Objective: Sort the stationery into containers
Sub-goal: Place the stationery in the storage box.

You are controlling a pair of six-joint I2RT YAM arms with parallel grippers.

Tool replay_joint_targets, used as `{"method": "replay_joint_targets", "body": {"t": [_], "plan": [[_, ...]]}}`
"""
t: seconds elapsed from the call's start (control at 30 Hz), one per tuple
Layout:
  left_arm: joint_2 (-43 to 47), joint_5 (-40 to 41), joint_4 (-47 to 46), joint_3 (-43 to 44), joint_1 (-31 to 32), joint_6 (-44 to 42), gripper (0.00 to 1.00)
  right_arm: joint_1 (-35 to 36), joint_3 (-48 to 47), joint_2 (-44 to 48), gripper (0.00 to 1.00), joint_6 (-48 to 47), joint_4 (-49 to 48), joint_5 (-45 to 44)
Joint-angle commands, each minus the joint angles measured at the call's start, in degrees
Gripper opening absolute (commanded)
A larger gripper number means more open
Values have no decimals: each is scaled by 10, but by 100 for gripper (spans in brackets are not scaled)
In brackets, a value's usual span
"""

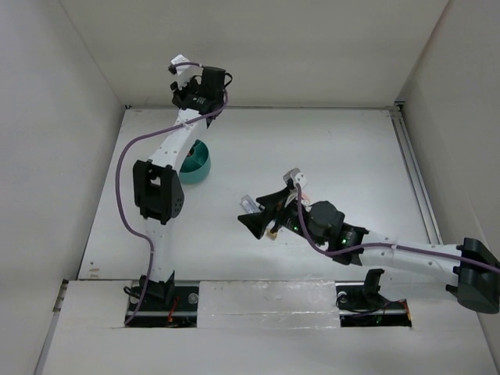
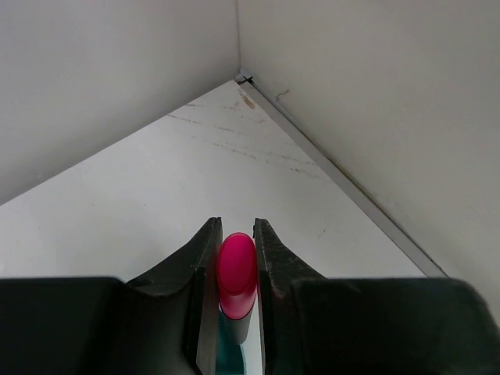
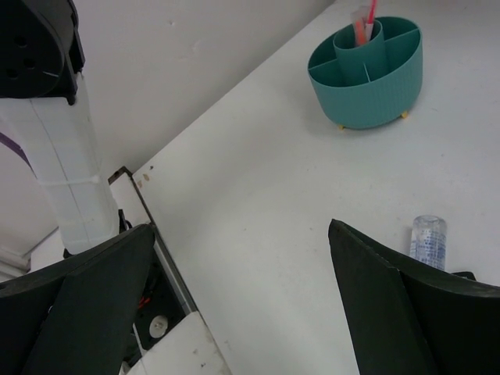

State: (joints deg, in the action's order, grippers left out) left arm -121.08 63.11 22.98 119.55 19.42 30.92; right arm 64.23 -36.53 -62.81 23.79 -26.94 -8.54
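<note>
The marker's dark body (image 2: 238, 325) is pointing down toward the open teal container (image 1: 197, 164), so my left gripper should go on lowering the marker until its body is inside, then let go.
My left gripper (image 2: 236, 226) is shut on a marker (image 2: 237, 269) with a pink cap and a dark grey barrel, held cap-up between the fingers. A sliver of the teal container (image 2: 229, 353) shows just below the marker. From above, the left gripper (image 1: 187, 98) is raised at the back, over the round teal container (image 1: 195, 162). In the right wrist view the container (image 3: 367, 70) has a thin pink-red pen (image 3: 364, 22) in its centre tube. My right gripper (image 3: 241, 228) is open and empty, high over the table. A small clear bottle (image 3: 429, 239) lies by its right finger, also seen from above (image 1: 248, 205).
White walls close in the table at the back and on both sides. A metal rail (image 1: 414, 180) runs along the table's right edge. The left arm's white link (image 3: 55, 141) and the base slot (image 3: 156, 312) at the table's near edge are to the left of my right gripper.
</note>
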Motion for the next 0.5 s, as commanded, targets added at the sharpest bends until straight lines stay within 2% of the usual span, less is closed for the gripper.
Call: {"method": "replay_joint_targets", "body": {"t": [0.0,0.3,0.47], "plan": [[-17,4,-1,-7,2,1,0,6,6,12,99,2,-19,5],[-23,4,16,-50,2,53,0,6,16,23,99,2,-19,11],[-23,-1,9,-70,2,53,0,6,22,29,99,2,-19,11]]}}
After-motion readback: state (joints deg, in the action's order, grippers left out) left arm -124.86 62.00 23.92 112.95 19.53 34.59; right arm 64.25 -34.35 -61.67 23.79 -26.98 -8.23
